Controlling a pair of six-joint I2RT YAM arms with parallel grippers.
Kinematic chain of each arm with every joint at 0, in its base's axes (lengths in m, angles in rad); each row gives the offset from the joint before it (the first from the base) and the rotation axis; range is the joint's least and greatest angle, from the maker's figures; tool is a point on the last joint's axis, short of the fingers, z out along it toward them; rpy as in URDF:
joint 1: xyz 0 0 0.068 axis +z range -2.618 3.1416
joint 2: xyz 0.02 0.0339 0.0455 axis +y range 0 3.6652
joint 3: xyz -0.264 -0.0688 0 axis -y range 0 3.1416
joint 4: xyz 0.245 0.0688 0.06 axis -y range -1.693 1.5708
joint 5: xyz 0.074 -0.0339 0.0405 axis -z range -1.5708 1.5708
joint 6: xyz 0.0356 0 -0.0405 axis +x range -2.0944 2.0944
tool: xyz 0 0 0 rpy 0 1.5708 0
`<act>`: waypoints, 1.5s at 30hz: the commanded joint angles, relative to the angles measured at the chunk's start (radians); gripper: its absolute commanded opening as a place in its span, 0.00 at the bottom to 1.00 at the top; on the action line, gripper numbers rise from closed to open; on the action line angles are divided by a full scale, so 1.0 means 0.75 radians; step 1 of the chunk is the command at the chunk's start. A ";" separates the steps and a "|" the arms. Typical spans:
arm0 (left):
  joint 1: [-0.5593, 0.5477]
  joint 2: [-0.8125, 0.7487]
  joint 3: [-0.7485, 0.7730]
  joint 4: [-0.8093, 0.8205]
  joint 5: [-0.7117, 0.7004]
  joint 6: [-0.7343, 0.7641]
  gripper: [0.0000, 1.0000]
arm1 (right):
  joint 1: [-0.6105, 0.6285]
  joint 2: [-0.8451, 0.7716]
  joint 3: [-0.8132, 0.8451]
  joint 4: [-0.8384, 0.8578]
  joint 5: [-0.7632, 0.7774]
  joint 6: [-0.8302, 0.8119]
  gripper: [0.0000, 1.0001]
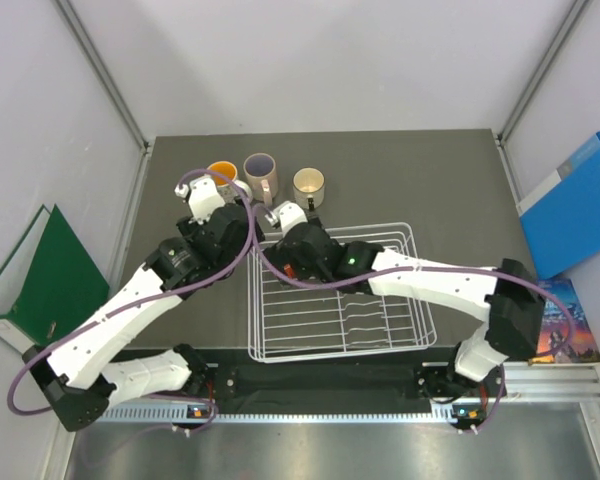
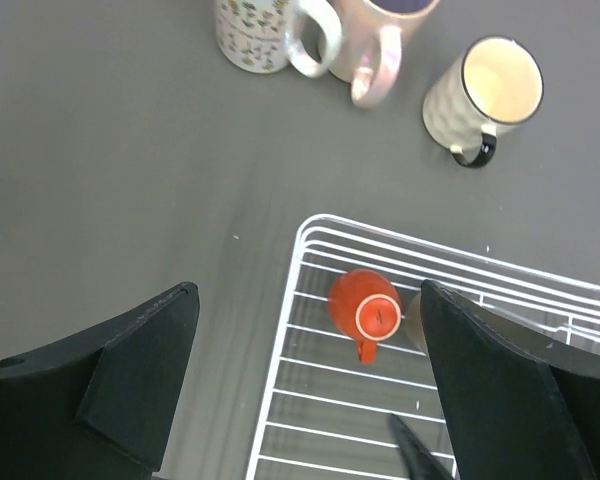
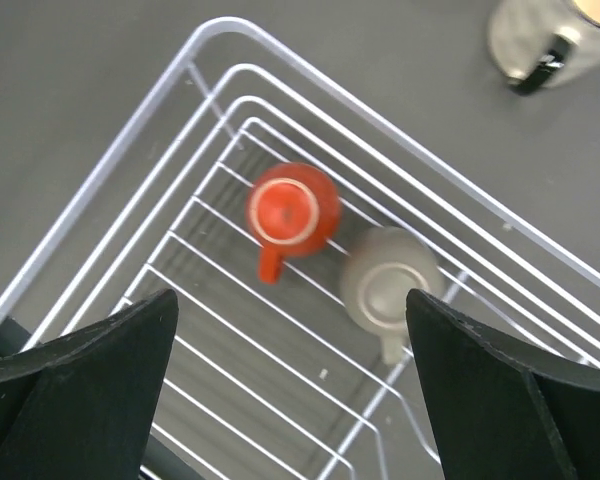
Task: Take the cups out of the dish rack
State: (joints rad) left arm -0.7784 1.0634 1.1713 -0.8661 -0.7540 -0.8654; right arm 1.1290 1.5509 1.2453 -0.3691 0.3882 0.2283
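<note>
The space over the red-orange cup (image 1: 289,271) is blocked by my right gripper, so that gripper should move away first, and my left gripper should come in and grab the cup (image 2: 364,308).
The white wire dish rack (image 1: 410,345) stands in the middle of the table. A small red-orange cup (image 2: 365,310) and a small tan cup (image 3: 388,280) sit upside down side by side in its far left corner. The speckled mug (image 1: 223,176), the pinkish mug with purple inside (image 1: 260,170) and the cream mug (image 1: 308,184) stand on the table behind the rack. My left gripper (image 2: 308,300) is open and empty above the rack's far left corner, with the red-orange cup well below its fingers. My right gripper (image 3: 290,300) is open and empty above both small cups.
A green folder (image 1: 50,270) lies beyond the table's left edge. A blue folder (image 1: 570,205) and a book (image 1: 565,320) lie beyond its right edge. Both arms crowd together over the rack's far left corner.
</note>
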 commanded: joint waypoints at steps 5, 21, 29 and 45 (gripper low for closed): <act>-0.001 -0.078 0.034 -0.089 -0.064 -0.079 0.96 | 0.018 0.174 0.152 0.044 -0.086 -0.045 0.95; -0.056 0.046 -0.093 0.050 0.181 -0.114 0.94 | -0.051 -0.450 0.068 -0.117 0.478 0.037 1.00; -0.187 0.235 -0.128 0.181 0.214 -0.161 0.94 | -0.069 -0.573 0.015 -0.273 0.550 0.121 1.00; -0.171 0.535 -0.169 0.343 0.199 -0.143 0.93 | -0.082 -0.665 -0.090 -0.297 0.477 0.148 1.00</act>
State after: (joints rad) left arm -0.9169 1.4254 1.0199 -0.6697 -0.5838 -0.9764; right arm 1.0782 1.0885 1.1900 -0.5999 0.7555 0.3241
